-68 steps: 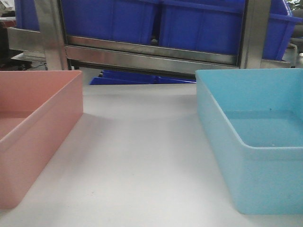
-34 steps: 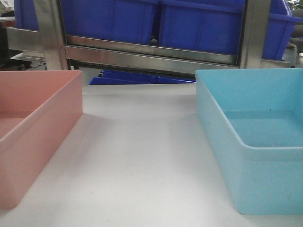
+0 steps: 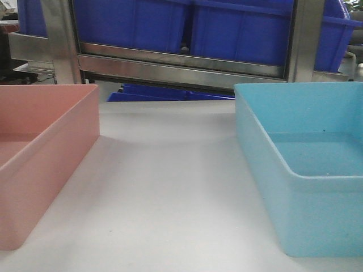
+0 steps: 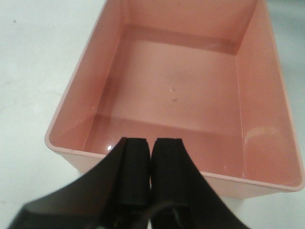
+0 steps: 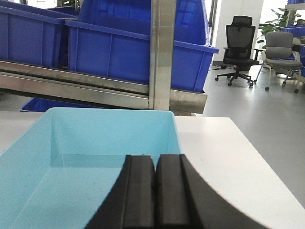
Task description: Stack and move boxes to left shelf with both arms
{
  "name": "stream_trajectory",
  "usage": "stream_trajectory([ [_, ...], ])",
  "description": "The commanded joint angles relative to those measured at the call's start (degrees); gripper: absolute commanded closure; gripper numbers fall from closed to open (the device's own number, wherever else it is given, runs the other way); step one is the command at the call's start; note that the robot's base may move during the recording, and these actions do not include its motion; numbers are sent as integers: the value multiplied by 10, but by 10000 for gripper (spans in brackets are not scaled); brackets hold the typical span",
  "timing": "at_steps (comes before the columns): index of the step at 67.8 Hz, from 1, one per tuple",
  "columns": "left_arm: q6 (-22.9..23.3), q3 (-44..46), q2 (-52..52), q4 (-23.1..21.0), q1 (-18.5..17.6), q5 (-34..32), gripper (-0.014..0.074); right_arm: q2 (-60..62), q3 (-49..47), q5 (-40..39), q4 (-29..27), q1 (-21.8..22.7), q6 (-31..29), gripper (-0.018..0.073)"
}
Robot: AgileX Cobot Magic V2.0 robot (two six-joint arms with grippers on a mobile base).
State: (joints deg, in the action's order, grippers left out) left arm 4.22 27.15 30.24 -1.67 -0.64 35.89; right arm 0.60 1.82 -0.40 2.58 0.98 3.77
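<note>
I expect the salmon pink box [image 3: 51,164] to stay almost level and hold its shape when I raise it by one rim, since it is empty with straight walls [image 4: 98,74].
Two empty boxes sit apart on the white table. The salmon pink box [image 3: 39,153] is at the left and the light blue box [image 3: 306,170] at the right. In the left wrist view my left gripper [image 4: 150,141] hangs shut over the near rim of the pink box [image 4: 186,86], holding nothing. My right gripper [image 5: 155,159] is shut too, above the near right part of the blue box [image 5: 86,157], with nothing between its pads. Neither gripper shows in the front view. The left shelf is out of view.
Behind the table stands a steel rack [image 3: 181,65] carrying large dark blue bins [image 3: 187,25]; another blue bin [image 3: 164,92] lies lower behind the table edge. Office chairs [image 5: 267,52] stand on the floor to the right. The table's right edge [image 5: 267,162] is near the blue box.
</note>
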Motion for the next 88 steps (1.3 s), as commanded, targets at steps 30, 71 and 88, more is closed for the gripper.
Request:
stream_trajectory([
  [30, -74, 237, 347, -15, 1, 108, 531, 2, -2, -51, 1, 2, -8, 503],
  [71, -181, 551, 636, -25, 122, 276, 231, 2, -2, -51, 1, 2, -8, 503],
  [88, -195, 563, 713, -25, 131, 264, 237, 2, -2, -51, 1, 2, -8, 503],
])
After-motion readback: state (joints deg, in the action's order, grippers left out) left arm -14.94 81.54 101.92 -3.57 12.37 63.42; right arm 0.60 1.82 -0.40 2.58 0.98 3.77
